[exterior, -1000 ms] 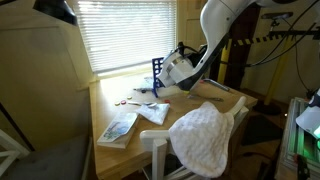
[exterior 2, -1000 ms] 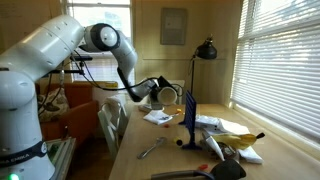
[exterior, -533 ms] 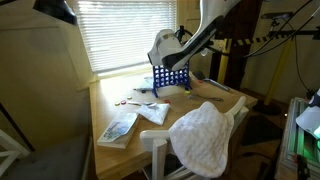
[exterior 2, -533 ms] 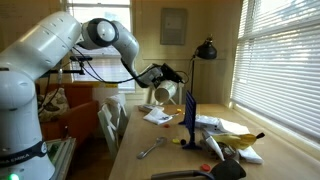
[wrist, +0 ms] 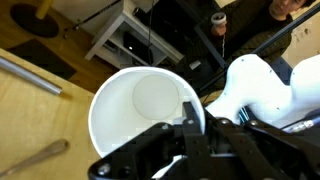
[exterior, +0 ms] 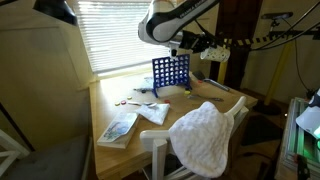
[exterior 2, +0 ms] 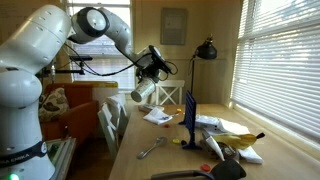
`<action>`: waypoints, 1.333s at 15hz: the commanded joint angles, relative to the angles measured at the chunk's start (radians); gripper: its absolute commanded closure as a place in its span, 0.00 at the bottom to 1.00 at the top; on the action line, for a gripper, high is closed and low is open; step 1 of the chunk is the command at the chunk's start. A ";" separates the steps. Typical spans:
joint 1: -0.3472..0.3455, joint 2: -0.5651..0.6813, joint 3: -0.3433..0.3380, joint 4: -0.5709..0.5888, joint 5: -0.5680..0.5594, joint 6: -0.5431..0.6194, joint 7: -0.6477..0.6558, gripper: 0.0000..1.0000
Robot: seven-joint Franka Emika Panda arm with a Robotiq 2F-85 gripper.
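The white cup (exterior 2: 143, 91) is hanging at a tilt high above the table. My gripper needs to swing the cup outward, turn it upright and bring it down toward the table next to the blue rack.
My gripper (wrist: 193, 128) is shut on the rim of a white cup (wrist: 140, 108), one finger inside and one outside. The cup looks empty and lies tilted on its side. In both exterior views the cup (exterior: 214, 57) (exterior 2: 142, 91) hangs high above the wooden table (exterior: 205, 97), off to the side of a blue slotted rack (exterior: 170, 72) (exterior 2: 189, 112) that stands upright on the table. The gripper (exterior: 178, 30) (exterior 2: 152, 76) sits at the cup's upper end.
A white towel (exterior: 203, 135) drapes a white chair at the table's front. A book (exterior: 118, 127), papers (exterior: 153, 112) and small items lie on the table. A black desk lamp (exterior 2: 205, 50) stands at the far end. Window blinds (exterior: 120, 30) line one side.
The arm has moved sideways and risen slightly, carrying the tilted cup along.
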 commanded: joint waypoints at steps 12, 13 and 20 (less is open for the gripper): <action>0.042 0.050 -0.172 0.043 0.193 0.024 0.366 0.95; 0.012 0.049 -0.123 0.073 0.170 0.025 0.381 0.95; -0.223 0.026 0.296 0.052 -0.168 0.262 0.361 0.99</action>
